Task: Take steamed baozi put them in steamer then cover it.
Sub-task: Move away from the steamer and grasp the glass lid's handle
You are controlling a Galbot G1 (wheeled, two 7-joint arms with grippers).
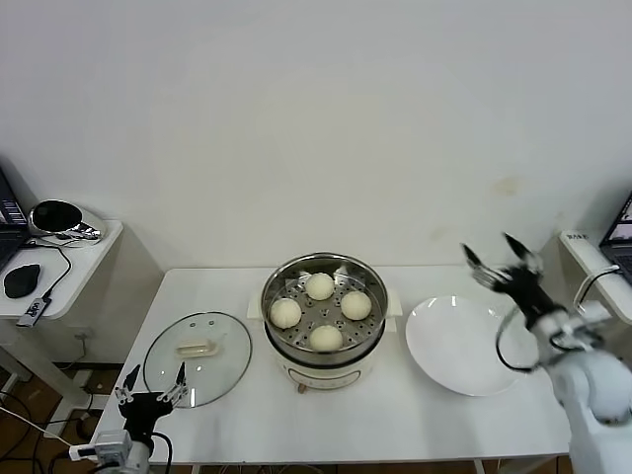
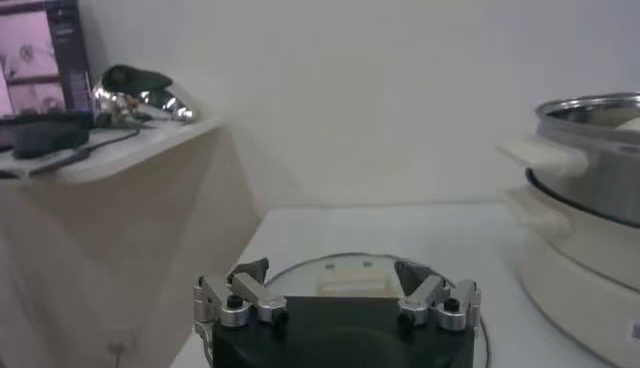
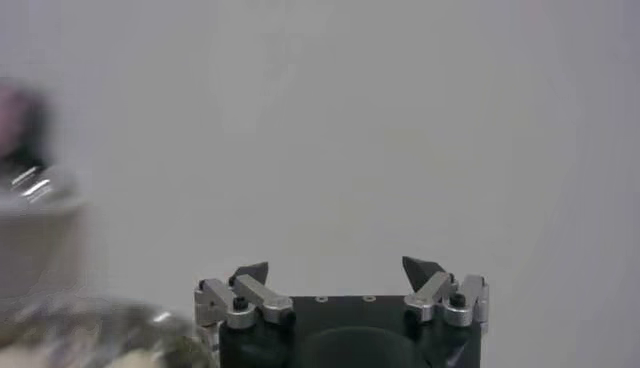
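The cover's cream handle [image 2: 357,281] lies crosswise in front of my left gripper's level fingers. My left gripper should therefore turn on edge and pinch the handle's top bar [image 1: 197,349].
The steel steamer [image 1: 276,287] stands mid-table on its cream base, with four cream-white baozi on the perforated tray: one at the back [image 1: 319,286], one at the left [image 1: 285,313], one at the right [image 1: 355,305], one at the front [image 1: 326,339]. The glass cover [image 1: 197,357] with its cream handle [image 1: 195,348] lies flat on the table left of the steamer. My left gripper [image 1: 152,383] is open and empty, just in front of the cover's near edge; the left wrist view shows the handle [image 2: 351,279] between its fingers, farther off. My right gripper [image 1: 503,258] is open and empty, raised above the table's right end.
An empty white plate [image 1: 460,344] lies right of the steamer, under and left of my right arm. A side table [image 1: 79,259] at the far left holds a mouse, a cable and a shiny object. The steamer's side [image 2: 590,200] shows in the left wrist view.
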